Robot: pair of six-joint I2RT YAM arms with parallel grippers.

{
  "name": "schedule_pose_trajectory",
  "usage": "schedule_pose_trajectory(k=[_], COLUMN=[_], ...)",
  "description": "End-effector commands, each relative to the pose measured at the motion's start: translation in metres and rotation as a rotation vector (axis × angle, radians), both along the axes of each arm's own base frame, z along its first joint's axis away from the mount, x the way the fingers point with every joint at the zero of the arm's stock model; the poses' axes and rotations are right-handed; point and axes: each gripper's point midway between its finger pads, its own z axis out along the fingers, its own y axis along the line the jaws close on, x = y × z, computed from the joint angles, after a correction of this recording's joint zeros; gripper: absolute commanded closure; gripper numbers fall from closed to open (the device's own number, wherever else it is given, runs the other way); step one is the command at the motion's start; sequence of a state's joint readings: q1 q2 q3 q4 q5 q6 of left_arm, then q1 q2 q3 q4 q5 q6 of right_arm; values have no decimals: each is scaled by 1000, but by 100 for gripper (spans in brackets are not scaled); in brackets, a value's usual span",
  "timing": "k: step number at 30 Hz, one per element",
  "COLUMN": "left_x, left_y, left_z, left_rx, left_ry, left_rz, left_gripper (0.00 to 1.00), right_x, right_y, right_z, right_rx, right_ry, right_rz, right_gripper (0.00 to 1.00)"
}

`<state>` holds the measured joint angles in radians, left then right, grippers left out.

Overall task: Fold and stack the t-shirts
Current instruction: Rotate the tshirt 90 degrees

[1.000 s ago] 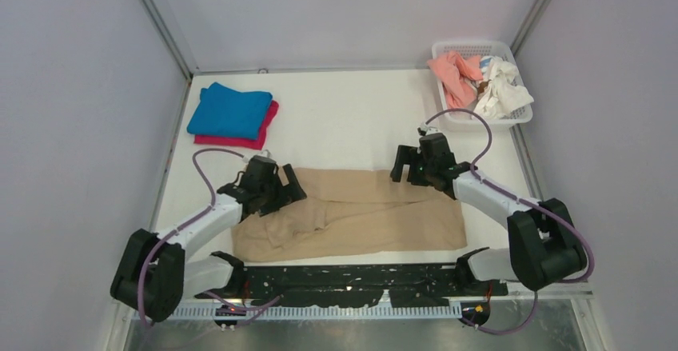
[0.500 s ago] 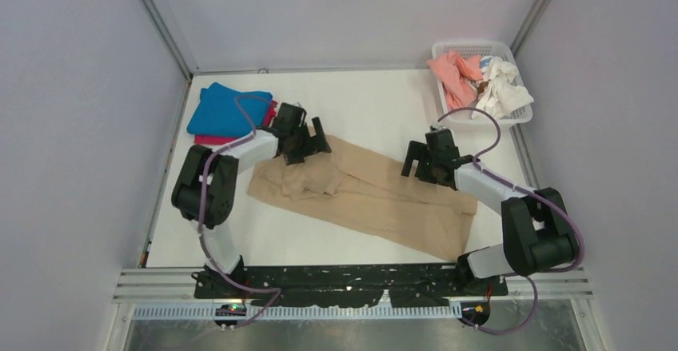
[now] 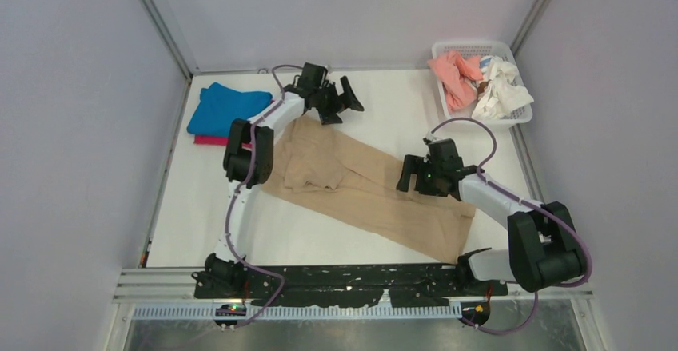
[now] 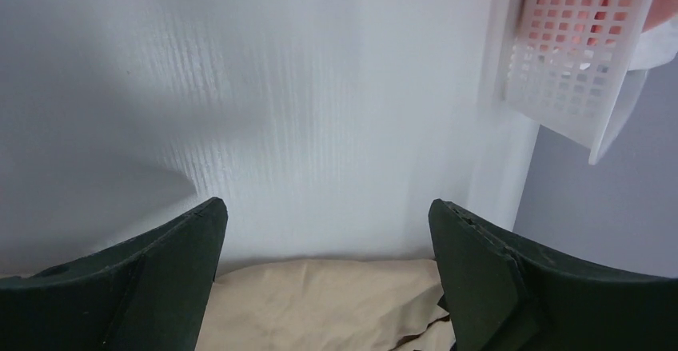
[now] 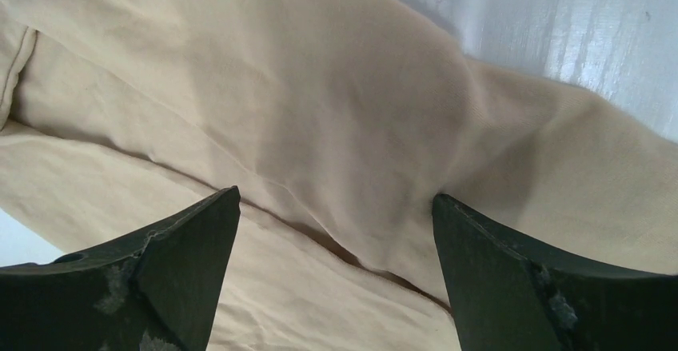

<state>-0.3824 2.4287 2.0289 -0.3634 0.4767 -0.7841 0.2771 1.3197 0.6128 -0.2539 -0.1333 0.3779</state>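
The tan t-shirt is lying at a slant, and my left gripper is hanging past its far edge (image 3: 352, 140). Next, I move back onto the cloth (image 3: 312, 153) and straighten the t-shirt.
A tan t-shirt (image 3: 364, 191) lies folded lengthwise in a long strip, running diagonally from the far left to the near right of the table. My left gripper (image 3: 344, 108) hangs open just past the strip's far end, nothing between its fingers. In the left wrist view only the tan cloth's edge (image 4: 336, 307) shows below the open gripper (image 4: 328, 239). My right gripper (image 3: 406, 176) stands open low over the strip's right part, with creased tan cloth (image 5: 320, 111) beneath the gripper (image 5: 336, 231). A folded blue t-shirt (image 3: 225, 109) rests on a magenta one (image 3: 209, 139) at the far left.
A white mesh basket (image 3: 516, 116) in the far right corner holds a salmon-pink t-shirt (image 3: 452, 75) and a white one (image 3: 501, 89); its corner (image 4: 572, 63) shows in the left wrist view. Grey walls close in the sides and back of the table.
My left arm has swung from the near left out to the far middle. The tan shirt has turned from lying crosswise to lying diagonally, left end farther back. The right gripper shifted slightly.
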Motion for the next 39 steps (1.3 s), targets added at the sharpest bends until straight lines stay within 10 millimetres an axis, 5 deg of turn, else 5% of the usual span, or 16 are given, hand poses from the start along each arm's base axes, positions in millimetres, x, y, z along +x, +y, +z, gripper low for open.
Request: schedule_pose_trajectory(k=[1,4,11,15,18,25,31,39], left_x=[-8,-17,-101,-163,-187,-168,-129,-69], left_y=[1,14,82,108,107,107,110,79], left_z=[54,84,100,54,27,-23,-46,-17], left_rx=[-54,-13,190,239,213,241,338,261], left_ry=[-42,-117,-212,-67,4,210,295,258], left_rz=[-30,-22,56,61,34,38,41,-19], left_gripper=[0,0,0,0,0,0,0,0], right_x=[-6,1,4,-10,-15,0,-17,-69], right_y=[6,-6,-37,-46,-47,-25,-8,37], right_z=[5,19,47,42,33,16,-1,-9], right_rx=[10,-37,-156,-188,-185,-78,-8,164], right_ry=[5,-52,-153,-111,-91,-76,-21,122], right_rz=[41,-4,-111,-129,-139,-138,-47,186], right_gripper=[5,5,5,5,5,5,5,5])
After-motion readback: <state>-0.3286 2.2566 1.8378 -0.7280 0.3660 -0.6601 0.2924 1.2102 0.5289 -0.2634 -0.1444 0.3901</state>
